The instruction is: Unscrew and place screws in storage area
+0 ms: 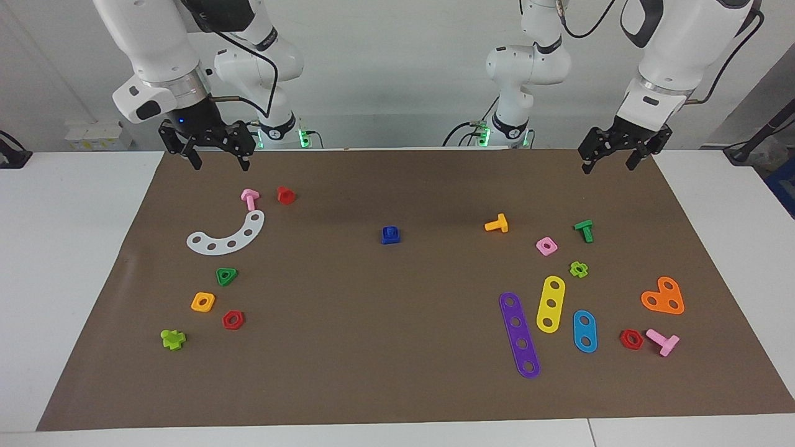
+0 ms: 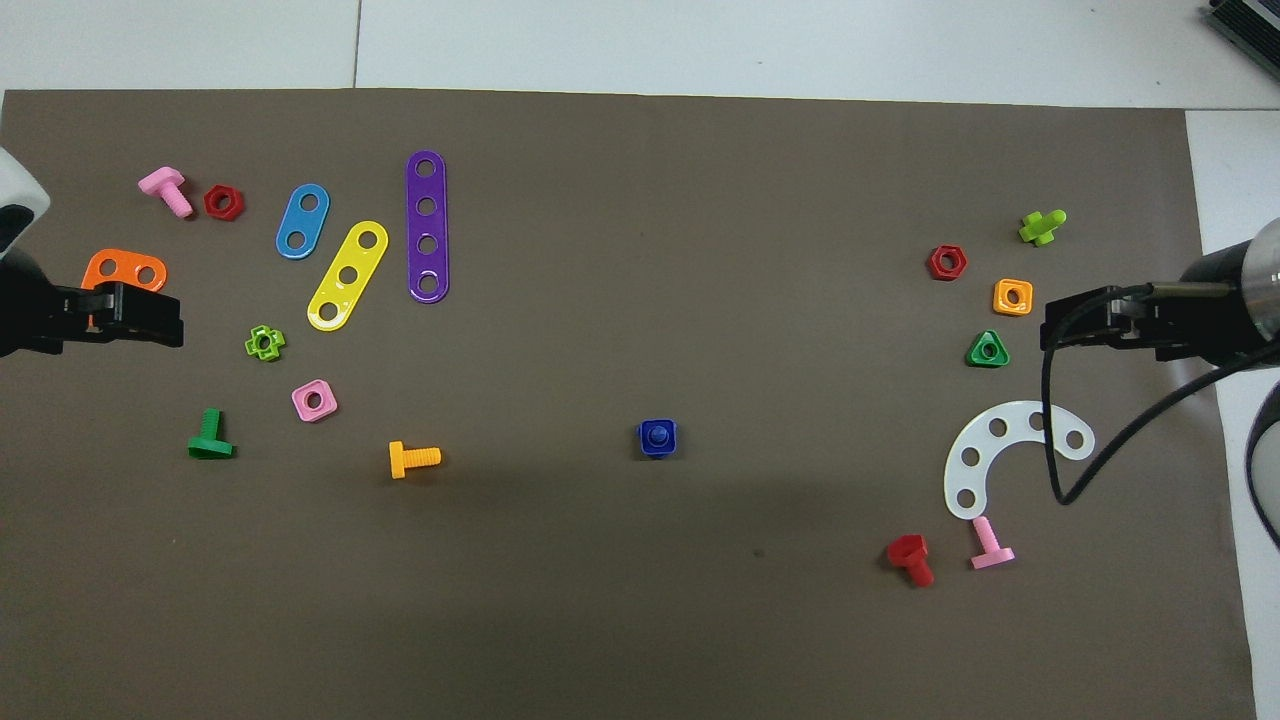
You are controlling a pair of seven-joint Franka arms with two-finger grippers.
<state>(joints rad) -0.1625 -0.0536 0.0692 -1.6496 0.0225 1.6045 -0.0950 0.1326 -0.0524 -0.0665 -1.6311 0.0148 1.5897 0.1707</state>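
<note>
The blue square nut's centre is filled by the royal-blue screw's round end point(image 2: 659, 433), so the nut point(image 2: 657, 448) will come off with an open hole when I unscrew them.
The royal-blue screw point(image 1: 390, 233) stands mid-mat, seated in a blue square nut; from overhead its round end point(image 2: 657, 436) shows in the nut's centre. The storage area point(image 1: 221, 298) is bare mat amid a green triangular nut point(image 1: 227, 276), an orange square nut point(image 1: 203, 302) and a red hexagonal nut point(image 1: 233, 320), toward the right arm's end; it also shows in the overhead view point(image 2: 983, 304). My right gripper point(image 1: 220, 162) hangs open and empty over the mat's edge by the robots. My left gripper point(image 1: 611, 165) hangs open and empty over the mat's corner at the left arm's end.
A white curved plate point(image 1: 230, 236), a pink bolt point(image 1: 249, 198) and a red bolt point(image 1: 286, 195) lie near the right gripper. Purple point(image 1: 519, 335), yellow point(image 1: 550, 303) and light-blue point(image 1: 584, 331) plates, an orange bolt point(image 1: 497, 224) and a green bolt point(image 1: 584, 230) lie toward the left arm's end.
</note>
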